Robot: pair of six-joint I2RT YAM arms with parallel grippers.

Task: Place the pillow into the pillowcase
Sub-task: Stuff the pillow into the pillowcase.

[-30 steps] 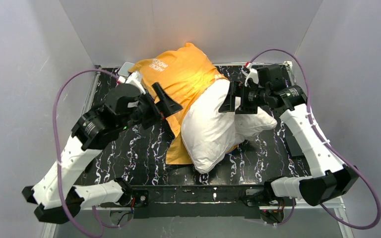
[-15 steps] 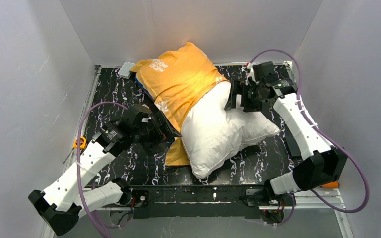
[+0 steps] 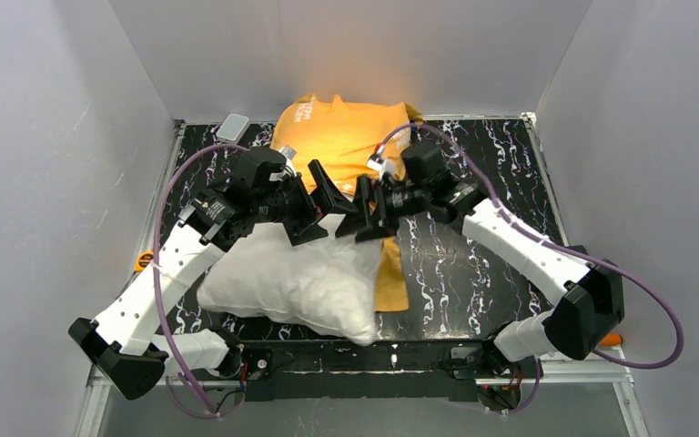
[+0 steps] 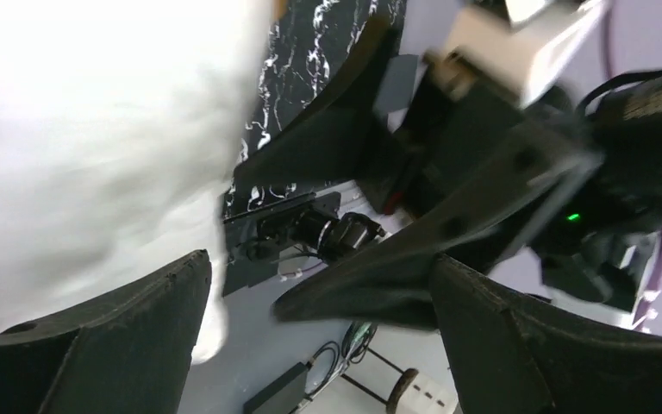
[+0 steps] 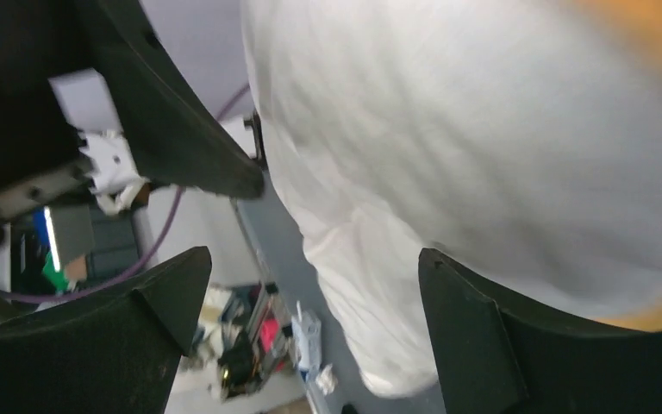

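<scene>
Much of the white pillow (image 3: 293, 280) bulges out of the pillowcase's opening, so my right gripper should take the opening's edge (image 3: 391, 245) while my left gripper steadies the pillow.
The plump white pillow (image 3: 291, 282) lies at the front left of the table, and in the wrist views the pillow (image 4: 78, 129) (image 5: 483, 155) fills much of the picture. The pillowcase (image 3: 341, 137) lies orange side up at the back centre, with one strip running forward beside the pillow's right end. My left gripper (image 3: 320, 208) (image 4: 319, 263) and right gripper (image 3: 364, 211) (image 5: 310, 254) face each other closely above the pillow's far edge. Both are open with nothing between their fingers. The case's blue side is hidden.
The black marbled table (image 3: 491, 264) is walled in by grey panels on three sides. A small pale box (image 3: 233, 126) sits at the back left corner. An orange item (image 3: 146, 262) lies past the left edge and another orange item (image 3: 608, 340) by the right arm's base.
The pillow has gone from right of centre to the front left. The pillowcase now lies flatter at the back. Both arms have swung inward to meet at the middle.
</scene>
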